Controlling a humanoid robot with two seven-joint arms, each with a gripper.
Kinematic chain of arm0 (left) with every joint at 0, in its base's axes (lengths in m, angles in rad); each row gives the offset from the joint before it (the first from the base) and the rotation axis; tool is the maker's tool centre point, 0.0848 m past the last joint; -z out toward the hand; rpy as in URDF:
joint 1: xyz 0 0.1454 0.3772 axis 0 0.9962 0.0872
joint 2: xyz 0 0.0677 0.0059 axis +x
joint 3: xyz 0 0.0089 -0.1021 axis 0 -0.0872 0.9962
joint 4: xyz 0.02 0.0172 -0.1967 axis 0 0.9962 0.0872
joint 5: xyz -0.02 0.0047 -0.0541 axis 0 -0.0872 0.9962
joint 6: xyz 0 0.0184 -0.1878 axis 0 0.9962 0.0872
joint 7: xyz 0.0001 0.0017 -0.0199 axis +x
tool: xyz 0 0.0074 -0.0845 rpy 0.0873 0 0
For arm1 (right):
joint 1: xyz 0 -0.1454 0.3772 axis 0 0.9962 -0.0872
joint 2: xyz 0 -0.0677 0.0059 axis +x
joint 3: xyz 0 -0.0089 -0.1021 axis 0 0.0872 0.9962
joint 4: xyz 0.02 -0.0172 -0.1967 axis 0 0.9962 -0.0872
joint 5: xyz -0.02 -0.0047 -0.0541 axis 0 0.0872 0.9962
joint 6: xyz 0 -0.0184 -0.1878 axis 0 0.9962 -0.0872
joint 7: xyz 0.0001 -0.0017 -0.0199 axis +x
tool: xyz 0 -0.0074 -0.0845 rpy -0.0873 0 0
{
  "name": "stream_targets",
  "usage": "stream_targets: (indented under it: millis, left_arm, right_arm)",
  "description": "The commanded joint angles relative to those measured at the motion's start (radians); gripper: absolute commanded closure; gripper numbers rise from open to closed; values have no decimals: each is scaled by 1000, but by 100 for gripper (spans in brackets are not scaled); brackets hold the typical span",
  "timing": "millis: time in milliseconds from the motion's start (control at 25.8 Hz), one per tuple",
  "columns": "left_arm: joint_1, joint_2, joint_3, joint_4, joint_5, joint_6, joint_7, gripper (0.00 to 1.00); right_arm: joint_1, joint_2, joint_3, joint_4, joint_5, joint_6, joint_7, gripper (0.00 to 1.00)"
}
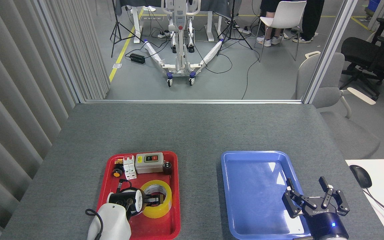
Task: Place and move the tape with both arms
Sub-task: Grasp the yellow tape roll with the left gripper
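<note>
The tape point(167, 203) rests steadily on its broad flat side point(155, 183), so I expect it to tip level when the robot lowers it into the blue tray.
The tape point(160, 210), a yellow roll with a white core, lies flat in the red tray point(175, 186) at its near right. My left gripper point(155, 200) reaches in from the left, its dark fingers over the roll's left wall and into the core hole. The wrist hides how the jaws stand. My right gripper point(305, 187) hangs open and empty over the near right corner of the blue tray point(245, 160), its blue light on.
The red tray also holds a grey switch box point(149, 162), a white breaker point(129, 167) and small dark and orange parts. A mouse point(360, 175) and a keyboard edge lie on the white desk at the right. Chairs stand beyond the table.
</note>
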Motion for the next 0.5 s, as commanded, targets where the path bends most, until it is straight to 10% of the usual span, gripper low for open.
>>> stream_targets:
  millis: [0, 465]
  left_arm:
    - [0, 6, -1, 10, -8, -2, 40, 17]
    - [1, 14, -21, 47, -16, -25, 83, 59]
  right_arm:
    - [7, 4, 3, -1, 4, 1, -2, 0]
    - [10, -11, 4, 0, 72, 4, 2, 0]
